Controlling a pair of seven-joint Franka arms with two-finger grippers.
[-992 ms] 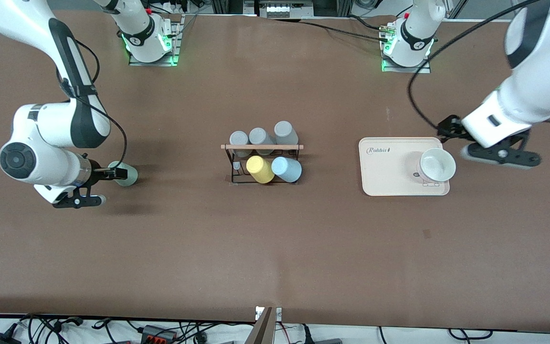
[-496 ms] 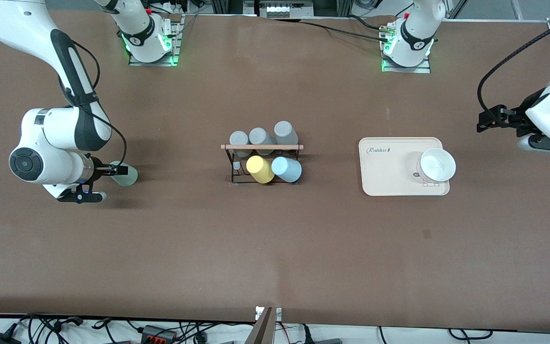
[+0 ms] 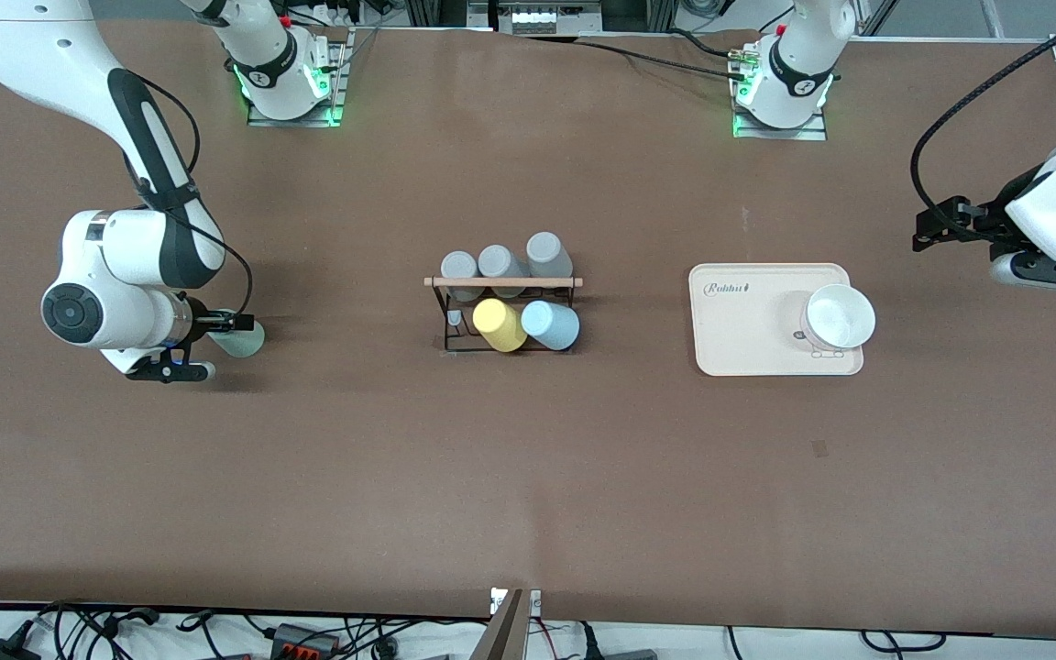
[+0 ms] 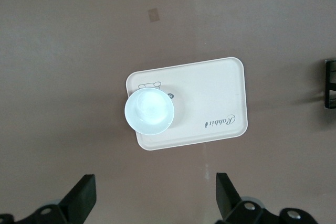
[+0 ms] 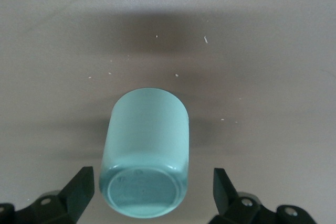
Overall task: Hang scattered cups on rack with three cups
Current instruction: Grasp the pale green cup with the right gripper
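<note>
The pale mint green cup's base [image 5: 144, 192] is facing my right gripper, so I expect the cup will slip open end first over the rack's free peg when I push it on.
The pale mint green cup [image 3: 242, 342] lies on its side on the table near the right arm's end. In the right wrist view the cup [image 5: 144, 150] shows its base, between the fingers of my open right gripper [image 5: 152, 187], which do not touch it. That gripper [image 3: 227, 332] is low at the cup. The light blue cup [image 3: 551, 324] sits on the black wire rack [image 3: 447, 316] beside a yellow tumbler [image 3: 499, 325]. My left gripper [image 3: 933, 229] is open and empty [image 4: 155, 192], up in the air at the left arm's end of the table.
Three grey tumblers [image 3: 500, 261] hang on the rack's row farther from the front camera, under the wooden rod [image 3: 502, 282]. A cream tray [image 3: 748, 339] holds a white cup [image 3: 840, 316]; both also show in the left wrist view, the tray [image 4: 210, 93] and the cup [image 4: 149, 111].
My left arm has pulled away from over the tray's white cup toward the left arm's end of the table. My right gripper has edged closer along the mint cup.
</note>
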